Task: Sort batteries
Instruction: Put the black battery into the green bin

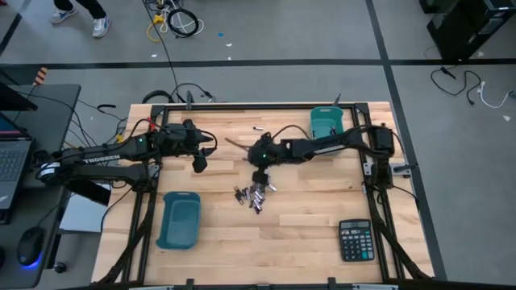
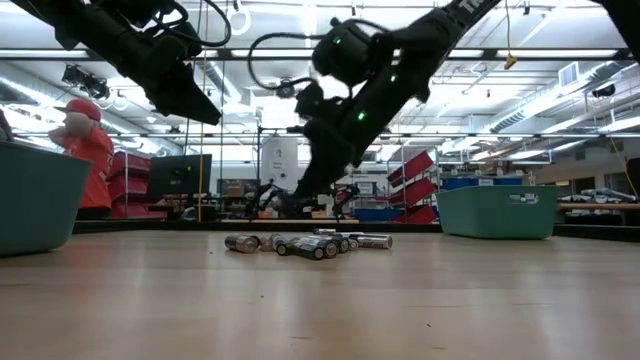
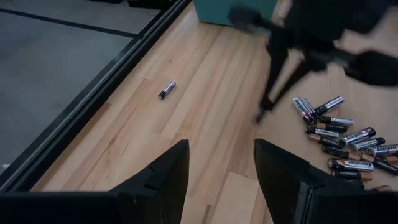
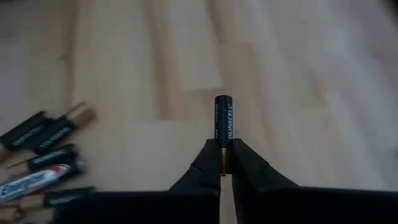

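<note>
My right gripper should keep carrying the black Duracell battery [image 4: 224,116], which hangs clear of the pile in its fingers, until it hangs over the far teal bin [image 1: 326,121].
Several small silver-and-black batteries [image 1: 254,196] lie on their sides in a loose pile mid-table, also seen in the low view [image 2: 310,243] and the left wrist view [image 3: 342,140]. One battery [image 1: 258,129] lies alone near the far edge, and shows in the left wrist view [image 3: 166,89]. My right gripper [image 4: 224,165] hangs just above the pile's far side [image 1: 258,173], shut on a black Duracell battery [image 4: 224,121]. My left gripper [image 3: 221,168] is open, raised above the table left of the pile [image 1: 197,161]. My right gripper pinches the Duracell battery by its copper-coloured end [image 4: 224,157] between the tips of its two fingers. The battery lies along the fingers, and its black body sticks out beyond them. It is lifted clear of the table.
One teal bin [image 1: 179,219] stands at the near left and another teal bin [image 1: 326,122] at the far right. A black calculator [image 1: 355,240] lies at the near right. Bare wood shows between the pile and both bins.
</note>
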Tool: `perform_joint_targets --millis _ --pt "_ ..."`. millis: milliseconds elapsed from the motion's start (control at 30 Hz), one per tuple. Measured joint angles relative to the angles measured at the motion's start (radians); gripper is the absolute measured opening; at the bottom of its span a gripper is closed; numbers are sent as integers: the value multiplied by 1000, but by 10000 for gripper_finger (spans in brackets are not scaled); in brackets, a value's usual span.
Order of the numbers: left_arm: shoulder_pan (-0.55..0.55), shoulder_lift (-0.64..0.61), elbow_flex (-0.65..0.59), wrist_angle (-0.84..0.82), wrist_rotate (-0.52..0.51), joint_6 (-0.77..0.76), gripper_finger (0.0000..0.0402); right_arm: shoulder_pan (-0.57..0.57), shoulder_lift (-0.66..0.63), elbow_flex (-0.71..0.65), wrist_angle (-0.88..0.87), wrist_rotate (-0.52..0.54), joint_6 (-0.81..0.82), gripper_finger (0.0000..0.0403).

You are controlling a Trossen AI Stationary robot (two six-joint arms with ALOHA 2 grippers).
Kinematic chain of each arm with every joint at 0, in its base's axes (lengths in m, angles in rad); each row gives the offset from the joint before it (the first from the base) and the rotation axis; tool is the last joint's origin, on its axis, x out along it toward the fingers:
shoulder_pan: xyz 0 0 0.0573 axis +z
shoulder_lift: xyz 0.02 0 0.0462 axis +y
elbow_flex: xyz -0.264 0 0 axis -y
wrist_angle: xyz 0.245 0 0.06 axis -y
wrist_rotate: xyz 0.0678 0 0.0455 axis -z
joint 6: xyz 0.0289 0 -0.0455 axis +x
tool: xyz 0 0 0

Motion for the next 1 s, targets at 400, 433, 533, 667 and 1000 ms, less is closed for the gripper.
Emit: perform_joint_targets --millis 400,433,533,667,1000 --pt "0 0 0 1 -13 17 182 -141 -265 -62 -356 77 218 8" --pt "0 0 0 0 -14 20 182 -153 -295 -81 -364 97 231 8" --pt "0 0 0 1 -16 22 182 -194 -390 -146 -378 147 279 8" --pt "0 0 0 1 -16 22 182 -251 -525 -256 -385 188 372 8" --pt "0 0 0 18 -18 24 182 -383 -777 -519 -380 264 580 8"
